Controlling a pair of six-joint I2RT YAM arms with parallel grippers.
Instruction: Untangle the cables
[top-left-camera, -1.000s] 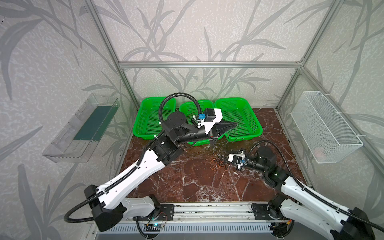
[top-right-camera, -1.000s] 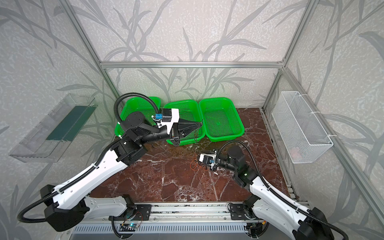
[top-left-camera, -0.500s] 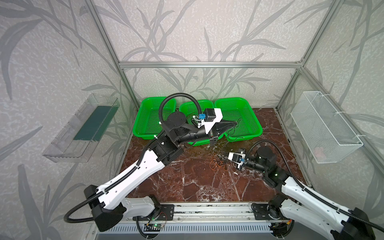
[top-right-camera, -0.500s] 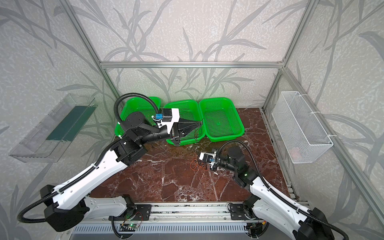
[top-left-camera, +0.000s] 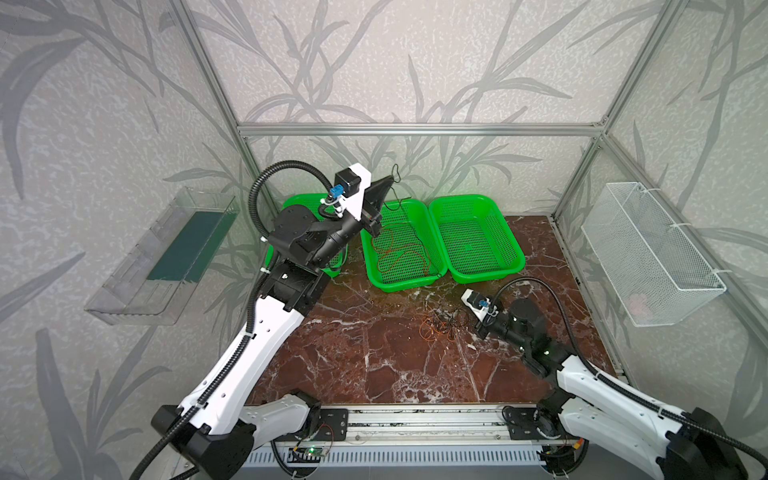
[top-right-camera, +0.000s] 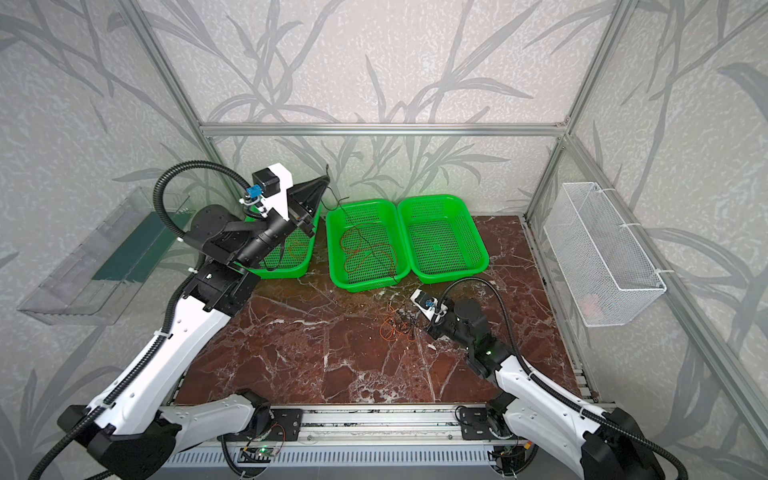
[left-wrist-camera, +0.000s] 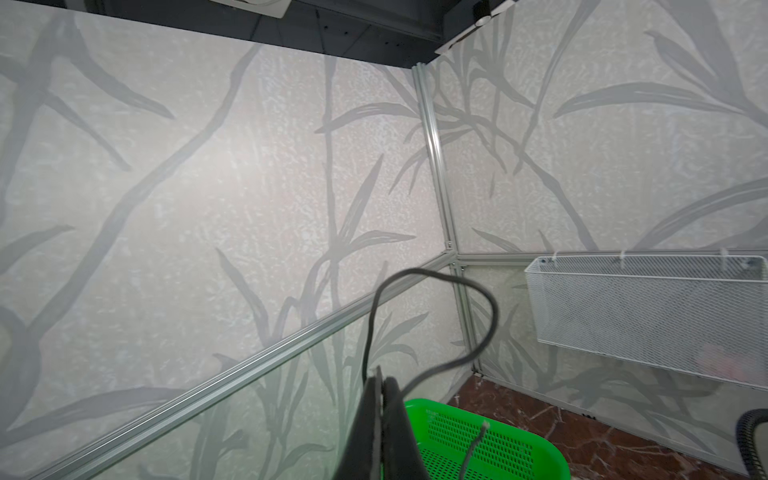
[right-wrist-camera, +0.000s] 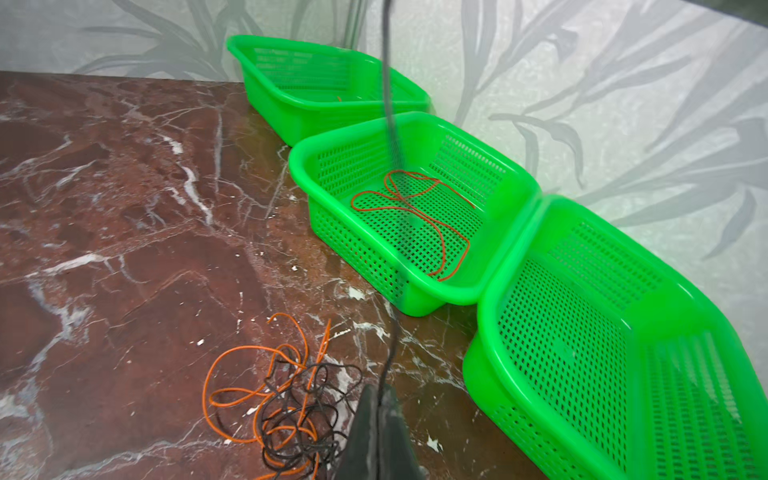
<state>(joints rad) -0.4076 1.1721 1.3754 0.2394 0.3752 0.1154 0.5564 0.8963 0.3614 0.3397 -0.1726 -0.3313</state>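
Observation:
I keep moving my right gripper to the empty green basket and let go there, because the black cable runs free of the tangle to my left gripper.
A tangle of orange and black cables lies on the marble table. My right gripper sits low beside it, shut on a thin black cable. That cable runs up over the middle green basket to my left gripper, which is raised high near the back wall and shut on it. A loop of the black cable curls above the left fingertips. A red cable lies in the middle basket.
Three green baskets stand along the back wall: left basket with an orange cable, middle, and right basket. A white wire basket hangs on the right wall, a clear shelf on the left wall.
My left gripper has swung from low over the baskets to high near the back wall, drawing the black cable up. The right arm has stayed beside the tangle.

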